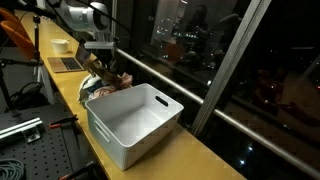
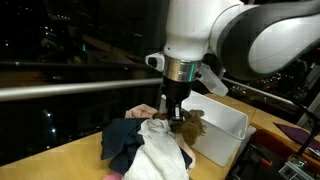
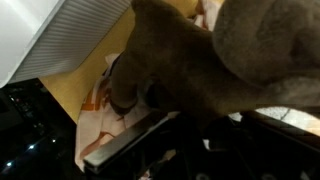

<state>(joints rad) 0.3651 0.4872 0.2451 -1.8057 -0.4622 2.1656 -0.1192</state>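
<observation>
I should keep moving my gripper down and let go of the brown stuffed toy (image 2: 191,127) there, because the toy is over the pile of clothes (image 2: 160,148) and clear of the white bin.
My gripper (image 2: 172,112) hangs over a pile of clothes on a wooden table (image 2: 60,160), right beside a white plastic bin (image 2: 228,125). It looks shut on a brown stuffed toy, which bunches up at the fingers. In the wrist view the brown stuffed toy fills the upper right of the frame, and the black jaws show across the bottom. The pile holds a dark blue garment (image 2: 124,142) and a white one (image 2: 162,156). In an exterior view the gripper (image 1: 100,64) sits above the pile (image 1: 106,86), behind the empty bin (image 1: 140,140). The bin's ribbed wall (image 3: 40,30) shows at the wrist view's top left.
A tall dark window with a slanted frame post (image 1: 232,70) runs along the table's far edge. A laptop (image 1: 68,64) and a white cup (image 1: 61,44) sit farther down the table. A perforated metal bench (image 1: 25,150) and cables lie on the near side.
</observation>
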